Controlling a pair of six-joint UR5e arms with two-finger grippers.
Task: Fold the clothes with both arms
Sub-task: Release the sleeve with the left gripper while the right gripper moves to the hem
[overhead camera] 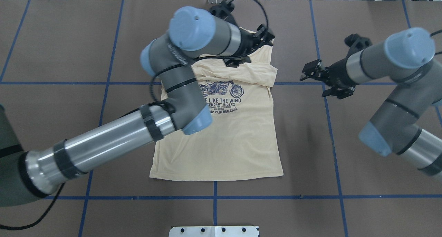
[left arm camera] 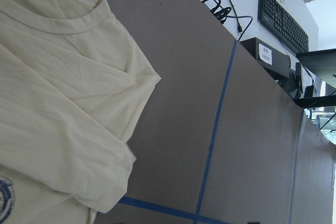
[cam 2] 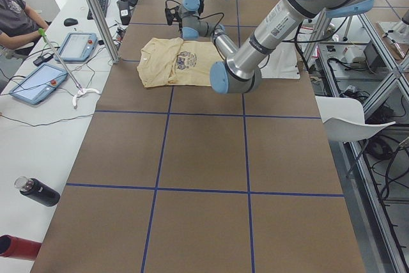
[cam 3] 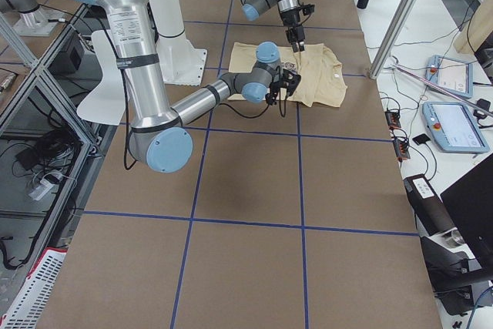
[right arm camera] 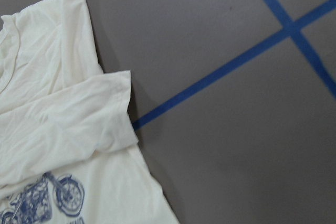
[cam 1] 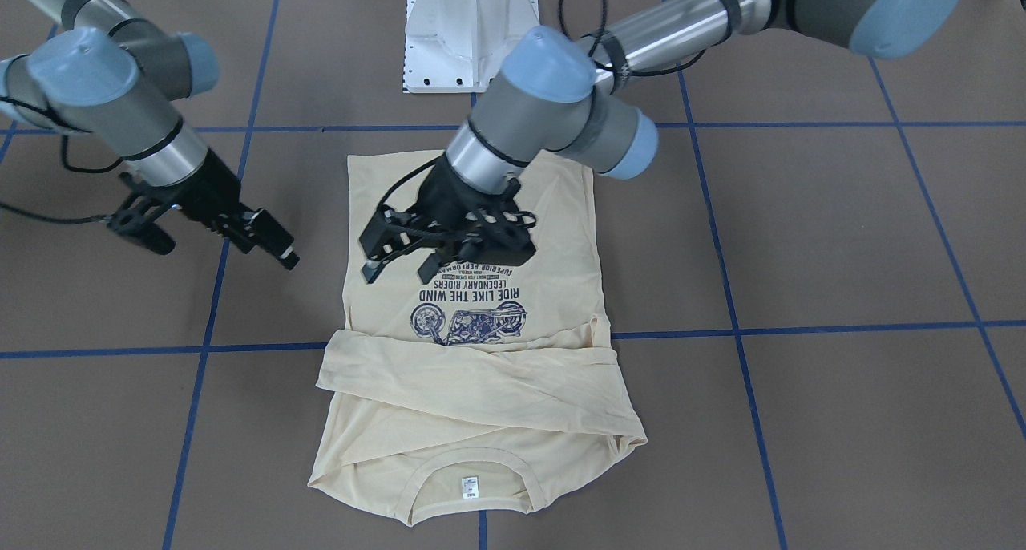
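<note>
Next, I grab the hem corner [cam 1: 356,163] with my right gripper and pull the T-shirt closer with that same gripper, because the T-shirt's collar [cam 1: 469,487] lies out toward the table's far edge.
The pale cream-yellow T-shirt [cam 1: 553,277] lies flat and print-up on the brown table, collar and white neck label [cam 1: 469,487] on the side away from the robot. Both sleeves are folded across the chest [cam 1: 473,374]. It also shows in the overhead view [overhead camera: 221,143]. My left gripper [cam 1: 397,276] hangs over the shirt just above the print, open and empty; in the overhead view [overhead camera: 253,48] the arm partly hides it. My right gripper [cam 1: 268,241] is beside the shirt over bare table [overhead camera: 310,72], apparently open and holding nothing. The wrist views show shirt [left arm camera: 52,103] [right arm camera: 52,129] and table, and the left one also a keyboard and cables beyond the table.
The white pedestal base [cam 1: 469,37] stands at the robot's side of the table. Blue tape lines [cam 1: 721,333] cross the brown table top. A side desk with tablets [cam 2: 35,84], a metal post [cam 2: 96,17] and a seated person [cam 2: 13,11] lies beyond the table's far edge.
</note>
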